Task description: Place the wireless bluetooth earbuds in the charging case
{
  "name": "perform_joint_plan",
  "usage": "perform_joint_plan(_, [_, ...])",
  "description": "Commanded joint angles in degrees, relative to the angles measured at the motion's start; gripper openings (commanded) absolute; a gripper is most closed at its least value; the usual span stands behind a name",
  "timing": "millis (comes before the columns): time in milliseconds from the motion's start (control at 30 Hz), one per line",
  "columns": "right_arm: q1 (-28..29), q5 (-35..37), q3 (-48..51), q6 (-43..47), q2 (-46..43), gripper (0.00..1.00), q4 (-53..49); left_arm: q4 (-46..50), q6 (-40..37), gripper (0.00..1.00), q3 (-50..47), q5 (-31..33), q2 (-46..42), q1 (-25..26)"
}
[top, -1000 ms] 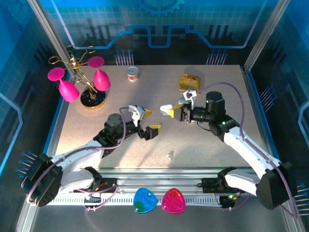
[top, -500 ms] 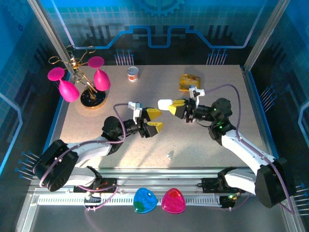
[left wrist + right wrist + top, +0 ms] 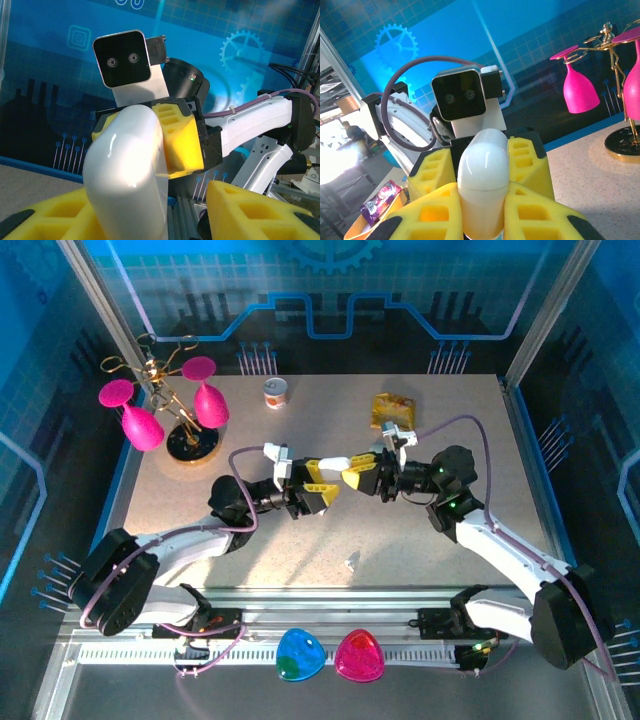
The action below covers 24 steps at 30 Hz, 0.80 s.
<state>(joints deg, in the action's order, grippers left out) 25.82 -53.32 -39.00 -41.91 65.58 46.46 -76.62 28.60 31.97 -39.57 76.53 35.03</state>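
My left gripper should centre its open fingers on the case's loose end [image 3: 327, 465] and close before my right gripper leaves, because the charging case [image 3: 127, 165] sits off-centre in them.
A white pebble-like charging case [image 3: 333, 463] is held above the table's middle, and my right gripper [image 3: 348, 473] is shut on it. In the right wrist view the case [image 3: 482, 165] stands upright between the right gripper's yellow fingers [image 3: 437, 220]. My left gripper [image 3: 328, 485] faces the right one, open, its jaws on either side of the case's free end. In the left wrist view the case [image 3: 127, 170] rests against the left-hand finger [image 3: 45, 217], with a gap to the other finger [image 3: 252, 210]. One tiny white earbud [image 3: 351, 560] lies on the table near the front edge.
A gold stand with pink glasses [image 3: 165, 410] is at the back left. A small can [image 3: 275, 393] and a yellow snack bag [image 3: 390, 408] sit at the back. A blue [image 3: 300, 655] and a pink [image 3: 359, 655] drop-shaped piece lie on the front rail.
The two grippers have closed in on each other. The right one carried the case leftward and the left one rose, so the case now sits between the left gripper's open jaws.
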Motion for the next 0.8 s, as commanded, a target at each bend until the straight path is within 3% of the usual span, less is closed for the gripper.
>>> perform_joint_plan(0, [0.5, 0.3, -1.4, 1.8, 0.7, 0.13, 0.0, -3.6, -0.5, 0.44, 2.4, -3.3, -0.2, 0.5])
perform_joint_plan(267, [0.7, 0.2, -1.8, 3.9, 0.8, 0.13, -3.3, -3.6, -0.5, 0.36, 2.3, -3.6, -0.3, 0.6])
perform_joint_plan(333, [0.7, 0.0, -2.2, 4.7, 1.0, 0.13, -4.6, -3.6, -0.5, 0.37, 2.4, -3.7, -0.2, 0.6])
perform_joint_plan(433, [0.8, 0.0, -2.3, 5.4, 1.0, 0.13, -5.6, -3.6, -0.6, 0.52, 2.5, -3.5, -0.1, 0.6])
perform_joint_plan(567, [0.7, 0.1, -2.2, 5.8, 0.8, 0.13, -5.9, -3.6, -0.8, 0.50, 2.5, -3.5, -0.1, 0.6])
perform_joint_plan(667, [0.8, 0.0, -2.5, 6.4, 1.0, 0.13, -6.7, -3.6, -0.8, 0.43, 2.5, -3.5, 0.0, 0.6])
perform_joint_plan(767, [0.8, -0.6, -2.7, 7.4, 1.0, 0.13, -8.2, -3.7, -0.8, 0.48, 2.6, -3.5, 0.1, 0.6])
